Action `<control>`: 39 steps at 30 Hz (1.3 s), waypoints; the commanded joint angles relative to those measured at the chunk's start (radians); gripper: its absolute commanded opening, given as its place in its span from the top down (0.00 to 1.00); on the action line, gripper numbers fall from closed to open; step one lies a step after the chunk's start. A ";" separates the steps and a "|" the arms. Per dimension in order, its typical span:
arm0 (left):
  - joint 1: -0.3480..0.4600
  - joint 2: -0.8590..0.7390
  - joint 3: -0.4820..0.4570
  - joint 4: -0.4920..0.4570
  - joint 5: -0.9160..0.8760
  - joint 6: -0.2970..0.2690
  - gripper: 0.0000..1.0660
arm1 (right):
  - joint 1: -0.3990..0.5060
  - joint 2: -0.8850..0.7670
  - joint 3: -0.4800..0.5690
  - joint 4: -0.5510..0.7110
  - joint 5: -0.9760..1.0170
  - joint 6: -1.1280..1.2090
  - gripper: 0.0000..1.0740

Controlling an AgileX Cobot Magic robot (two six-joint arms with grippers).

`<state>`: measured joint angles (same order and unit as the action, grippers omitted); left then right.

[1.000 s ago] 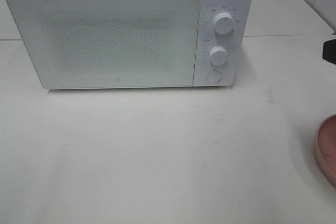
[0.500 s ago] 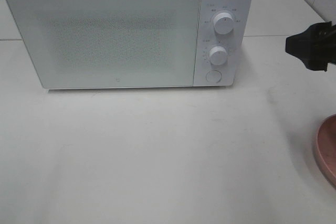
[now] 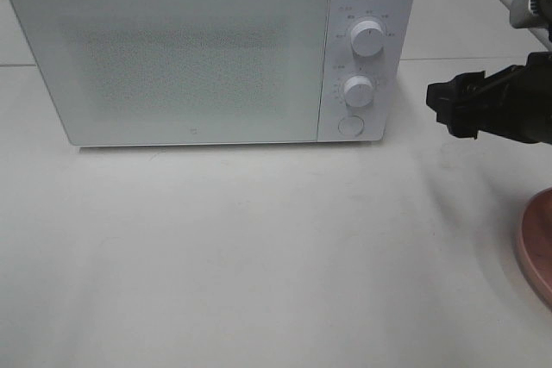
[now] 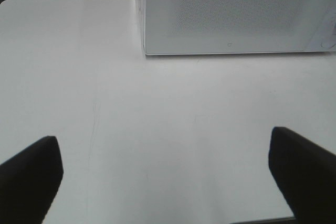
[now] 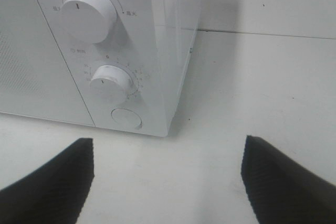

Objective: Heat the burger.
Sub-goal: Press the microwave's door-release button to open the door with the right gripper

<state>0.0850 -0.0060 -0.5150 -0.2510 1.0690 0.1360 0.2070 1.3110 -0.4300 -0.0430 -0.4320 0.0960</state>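
Note:
My right gripper should back away, roll upright and face the round button (image 3: 351, 126) from the front, because it is hovering beside the control panel with its fingers level.
The burger is out of view. Only the rim of a pink plate (image 3: 536, 247) shows at the right edge of the table. The white microwave (image 3: 172, 58) stands at the back with its door shut. My right gripper (image 3: 440, 106) hovers to the right of the control panel, fingertips pointing at it and open with nothing between them. In the right wrist view the right gripper (image 5: 168, 177) faces the two knobs and the round button (image 5: 126, 118). My left gripper (image 4: 168, 171) is open over bare table, in front of the microwave (image 4: 236, 14).
The control panel carries an upper knob (image 3: 368, 39), a lower knob (image 3: 357, 90) and a round button (image 3: 350, 125). A seam between two white table tops (image 3: 466, 59) runs behind the right gripper. A tiled wall rises at the far right.
My right gripper has come in from the right edge and moved left toward the microwave's control panel. The microwave and plate have not moved.

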 commanded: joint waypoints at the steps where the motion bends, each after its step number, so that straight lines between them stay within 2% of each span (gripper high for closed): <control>1: -0.001 -0.016 0.000 -0.005 -0.006 0.000 0.06 | -0.002 0.059 0.046 0.101 -0.168 -0.047 0.30; 5: -0.001 -0.016 0.000 -0.005 -0.006 0.000 0.06 | 0.001 0.089 0.083 0.185 -0.277 -0.106 0.30; 7: -0.001 -0.016 0.000 -0.005 -0.006 0.000 0.06 | 0.048 0.111 0.120 0.284 -0.384 -0.195 0.30; 8: -0.001 -0.016 0.000 -0.005 -0.006 0.000 0.06 | 0.048 0.111 0.120 0.284 -0.384 -0.195 0.30; 9: -0.001 -0.016 0.000 -0.005 -0.006 0.000 0.06 | 0.098 0.130 0.134 0.355 -0.442 -0.255 0.30; 10: -0.001 -0.016 0.000 -0.005 -0.006 0.000 0.06 | 0.098 0.130 0.134 0.355 -0.442 -0.255 0.30; 12: -0.001 -0.016 0.000 -0.005 -0.006 0.000 0.06 | 0.180 0.170 0.142 0.465 -0.507 -0.333 0.30; 13: -0.001 -0.016 0.000 -0.005 -0.006 0.000 0.06 | 0.180 0.170 0.142 0.465 -0.507 -0.333 0.30; 15: -0.001 -0.016 0.000 -0.005 -0.006 0.000 0.06 | 0.252 0.216 0.142 0.549 -0.575 -0.378 0.30; 24: -0.001 -0.016 0.000 -0.005 -0.006 0.000 0.06 | 0.395 0.335 0.141 0.586 -0.764 -0.351 0.30; 26: -0.001 -0.016 0.000 -0.005 -0.006 0.000 0.06 | 0.452 0.395 0.140 0.614 -0.850 -0.309 0.30; 31: -0.001 -0.016 0.000 -0.005 -0.006 0.000 0.06 | 0.494 0.451 0.140 0.654 -0.889 -0.258 0.30; 39: -0.001 -0.016 0.000 -0.005 -0.006 0.000 0.06 | 0.498 0.464 0.140 0.655 -0.897 -0.147 0.30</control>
<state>0.0850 -0.0060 -0.5150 -0.2510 1.0690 0.1360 0.7010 1.7760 -0.2910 0.6120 -1.2010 -0.1120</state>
